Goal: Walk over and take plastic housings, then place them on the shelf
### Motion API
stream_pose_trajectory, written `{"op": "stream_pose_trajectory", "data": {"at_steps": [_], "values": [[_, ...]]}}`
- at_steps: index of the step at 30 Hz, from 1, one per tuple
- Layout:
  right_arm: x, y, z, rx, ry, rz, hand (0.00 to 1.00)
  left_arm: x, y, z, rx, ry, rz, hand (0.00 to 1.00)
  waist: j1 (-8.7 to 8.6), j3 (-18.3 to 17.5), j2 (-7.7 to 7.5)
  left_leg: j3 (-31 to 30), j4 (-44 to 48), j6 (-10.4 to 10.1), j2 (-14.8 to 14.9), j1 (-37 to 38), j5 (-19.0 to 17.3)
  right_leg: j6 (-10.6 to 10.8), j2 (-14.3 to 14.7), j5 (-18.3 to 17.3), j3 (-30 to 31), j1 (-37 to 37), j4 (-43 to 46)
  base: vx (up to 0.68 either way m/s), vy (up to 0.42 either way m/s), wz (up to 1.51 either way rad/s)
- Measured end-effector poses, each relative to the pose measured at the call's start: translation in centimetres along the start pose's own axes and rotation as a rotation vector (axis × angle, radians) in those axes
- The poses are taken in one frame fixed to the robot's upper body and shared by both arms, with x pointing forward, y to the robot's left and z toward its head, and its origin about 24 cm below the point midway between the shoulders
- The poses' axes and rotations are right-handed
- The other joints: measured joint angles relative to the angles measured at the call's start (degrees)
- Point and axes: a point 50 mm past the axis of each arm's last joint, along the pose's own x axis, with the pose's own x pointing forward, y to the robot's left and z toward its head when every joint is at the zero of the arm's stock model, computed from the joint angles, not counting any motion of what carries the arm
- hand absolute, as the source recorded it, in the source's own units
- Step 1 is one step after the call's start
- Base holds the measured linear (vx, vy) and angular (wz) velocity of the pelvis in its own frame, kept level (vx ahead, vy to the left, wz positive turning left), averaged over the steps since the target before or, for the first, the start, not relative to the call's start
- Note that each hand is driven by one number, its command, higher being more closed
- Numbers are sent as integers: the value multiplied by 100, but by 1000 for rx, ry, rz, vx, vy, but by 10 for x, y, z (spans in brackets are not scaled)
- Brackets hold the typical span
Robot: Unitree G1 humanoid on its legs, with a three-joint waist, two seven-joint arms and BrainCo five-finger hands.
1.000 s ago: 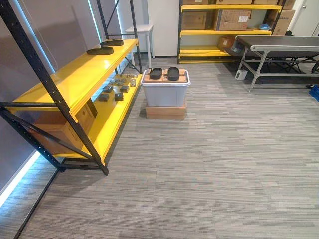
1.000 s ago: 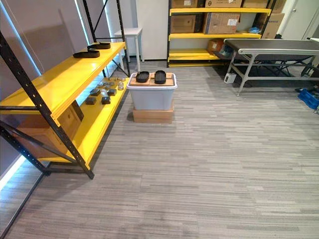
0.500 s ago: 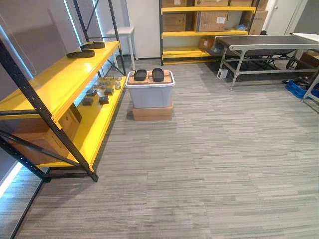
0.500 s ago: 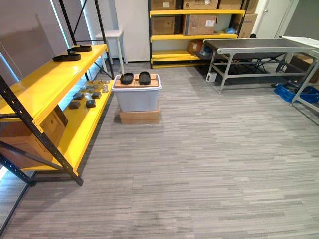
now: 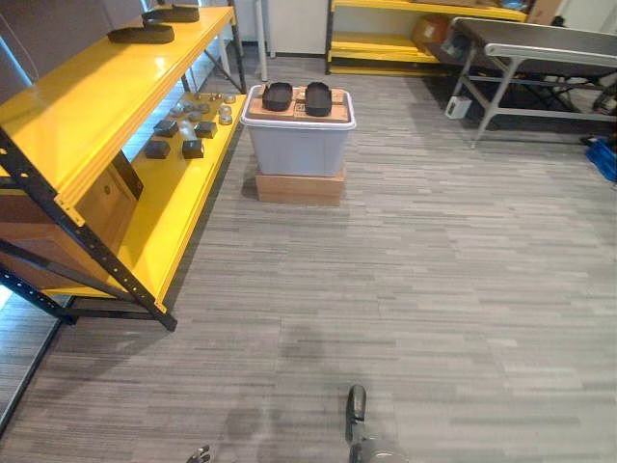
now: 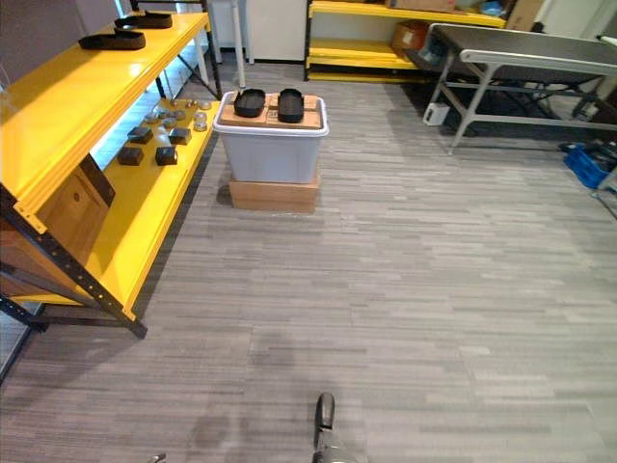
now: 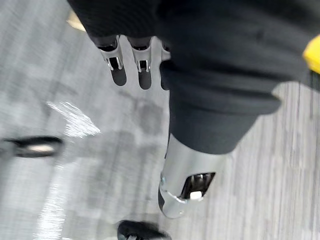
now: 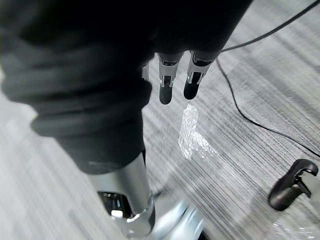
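Observation:
I can see brown cardboard with a seam (image 5: 294,106) inside the grey bin's rim, so I should expect packed boxes underneath when I lift the black plastic housing (image 5: 318,99).
Two black plastic housings (image 5: 278,95) (image 5: 317,97) lie side by side on cardboard boxes that fill a grey open bin (image 5: 297,147), some way ahead on the floor. Two more black housings (image 5: 141,34) (image 5: 171,13) rest on the top board of the yellow shelf (image 5: 87,96) at the left. My left hand (image 7: 182,165) hangs over the carpet, open, holding nothing. My right hand (image 8: 165,85) also hangs open and holds nothing; its fingers (image 5: 357,405) are out of sight in the eye views. Both hands are far from the bin.
The bin stands on a flat cardboard box (image 5: 300,186). Small dark boxes (image 5: 178,135) and a cardboard box (image 5: 96,207) sit on the shelf's lower board. At the back right are a metal table (image 5: 540,39), a yellow rack (image 5: 386,43) and a blue crate (image 5: 607,159).
The camera has moved forward and tipped down, so the bin and shelf appear nearer and higher. One of my feet now shows at the bottom edge.

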Motion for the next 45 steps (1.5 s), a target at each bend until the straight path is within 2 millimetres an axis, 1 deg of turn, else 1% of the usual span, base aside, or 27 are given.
{"op": "stream_pose_trajectory", "data": {"at_steps": [2, 5, 7, 9, 11, 13, 14, 16, 17, 19, 21, 23, 26, 27, 28, 29, 30, 31, 33, 34, 36, 37, 39, 41, 43, 44, 45], "values": [[0, 3, -4, 27, 2, 6, 0, -1, 0, -2, -68, -4, 16, 0, 120, 14, 16, 185, 1523, -210, 240, -411, 191, -493, 221, -130, -45, 231, 307, 751, -292, 0], [-2, 9, -1, 5, -30, 34, 0, -8, -2, -18, -160, 6, 35, 0, 269, 83, 69, 67, 5367, -441, 685, -1806, 1806, -816, 609, -742, 24, 1500, -15, 801, -241, -20], [-2, 17, 6, -30, -61, 63, 0, -10, 0, -25, -160, 22, 32, 0, 557, 102, 6, 190, 6686, -349, 718, -2633, 1395, -904, 758, -988, 324, 2311, -418, 692, -137, -68], [-1, 26, 15, -54, -89, 88, 0, -14, -2, -33, -184, 37, 29, 0, 834, 88, -34, 548, 6501, -206, 647, -3315, 919, -864, 754, -1232, 664, 2934, -720, 673, -31, -72], [0, 41, 33, -74, -142, 128, 0, -18, -3, -42, -206, 47, 33, 0, 1032, 44, -149, 730, 4685, -197, 141, -4015, 597, -675, 434, -1650, 992, 3468, -826, 668, 80, -72], [1, 46, 45, -33, -176, 132, 0, -23, -3, -56, -211, 86, 35, 0, 1171, -52, -144, 871, 2067, -346, -253, -4102, 834, -510, 168, -2069, 1267, 3953, -939, 689, 195, -71], [1, 43, 46, -32, -178, 119, 0, -26, -3, -62, -210, 103, 37, 0, 1200, -107, -101, 880, 1741, -380, -251, -4165, 833, -423, 157, -2179, 1326, 4121, -984, 935, 293, -81], [1, 39, 34, -31, -144, 107, 0, -32, 5, -81, -199, 170, 62, 0, 1288, -361, -216, 748, 2040, -24, -396, -4173, 1583, -371, 3, -2485, 1508, 4305, -482, 777, 260, -50], [1, 37, 23, -20, -103, 95, 0, -34, 11, -85, -190, 185, 75, 0, 1268, -512, -421, 674, 1992, 231, -617, -3958, 1749, -256, -161, -2493, 1540, 3894, 721, 882, 283, 8], [1, 32, 6, 37, -46, 73, 0, -28, 21, -72, -174, 153, 89, 0, 1089, -455, -742, 584, 1842, 432, -1019, -3256, 1380, 1317, -280, -1785, 1740, 3036, 3386, 1007, 276, 36], [0, 31, 1, 4, -34, 74, 0, -24, 14, -63, -191, 124, 75, 0, 1036, -359, -662, 567, 1561, 509, -1091, -2329, 1044, 1196, -442, -1656, 1375, 2349, 5003, 737, 147, 8], [-2, 27, -8, -45, -17, 79, 0, -19, 2, -50, -210, 86, 47, 0, 965, -361, -535, 465, 958, 541, -1077, -1300, 794, 689, -616, -1864, 715, 1569, 5235, 702, 100, 18], [-4, 16, -18, -48, 10, 50, 0, -11, -9, -27, -210, 29, 11, 0, 809, -349, -500, 149, 631, 544, -979, -578, 488, 402, -509, -2049, 290, 854, 3836, 612, -36, 59], [-6, 5, -25, -40, 27, 19, 0, -8, -17, -15, -224, -1, -7, 0, 717, -363, -471, -53, 439, 455, -848, -184, 229, 168, -279, -1803, 311, 552, 1975, 826, -183, 83], [-7, 1, -27, -37, 33, 9, 0, -7, -22, -10, -233, -12, -17, 0, 626, -352, -397, -184, 331, 394, -705, 24, 73, -33, -130, -1049, 348, 381, 1157, 732, -217, 86], [-7, -1, -28, -38, 36, 3, 0, -7, -25, -11, -239, -9, -18, 0, 563, -387, -303, -261, 263, 393, -572, 103, 55, -74, 10, -588, 347, 429, 949, 626, -230, 52], [-7, -2, -27, -38, 35, 0, 0, -7, -28, -11, -248, -7, -18, 0, 569, -405, -225, -272, 246, 382, -457, 193, 52, -423, 122, -508, 325, 511, 884, 872, -307, 15], [-6, -1, -17, -2, -3, -4, 0, -7, -37, -9, -287, -8, -25, 0, 704, -290, -37, -276, 436, 78, -346, 293, 350, -489, 130, -865, 282, 520, 1549, 1011, -331, 10], [-6, -6, -6, -6, -37, -12, 0, -8, -47, -9, -322, -9, -36, 0, 630, -206, 17, -260, 938, 87, -426, 425, 643, -232, 73, -1299, 81, 126, 2742, 849, -294, 25], [-8, -11, -13, -23, -21, -18, 0, -13, -38, -25, -332, 13, -6, 0, 525, -388, 40, -211, 2557, -220, -462, -21, 838, -864, 194, -1467, -242, 699, 1877, 537, -255, 28], [-7, -12, -5, -16, -46, -14, 0, -17, -33, -40, -381, 52, 18, 0, 646, -434, 461, -208, 4972, -712, -30, -1058, 1868, -950, 661, -1731, -142, 1381, 1353, 569, -187, -27], [-7, -10, -2, -10, -58, -9, 0, -18, -28, -41, -394, 49, 38, 0, 669, -418, 487, -119, 5658, -726, 107, -1455, 1857, -978, 763, -1758, -97, 1594, 1196, 653, -112, -60], [-4, 0, -3, -5, -38, 9, 0, -22, -11, -54, -369, 84, 78, 0, 812, -232, 212, 510, 6783, -449, 586, -2395, 1466, -974, 840, -1752, 159, 2692, 407, 772, -126, -45], [-3, 4, 1, -11, -47, 16, 0, -26, -8, -65, -357, 116, 79, 0, 925, -216, 73, 1075, 6072, -326, 834, -2803, 1022, -856, 746, -1715, 328, 3352, -88, 656, -56, -48], [-1, 16, 16, -24, -84, 36, 0, -28, -4, -73, -353, 142, 91, 0, 949, -142, -15, 1684, 4023, -314, 711, -2865, 785, -622, 568, -1819, 465, 3728, -258, 576, 37, -37], [-1, 21, 27, -80, -126, 49, 0, -29, -6, -77, -333, 158, 79, 0, 939, -176, 41, 1778, 2218, 130, 338, -2782, 1333, -409, 556, -1951, 460, 3765, -120, 523, 144, -14], [-3, 26, 32, -140, -161, 61, 0, -29, -7, -76, -300, 159, 65, 0, 990, -218, 67, 1672, 1432, 292, 146, -2662, 2181, -232, 539, -2130, 562, 3672, 356, 532, 155, 3]]}}
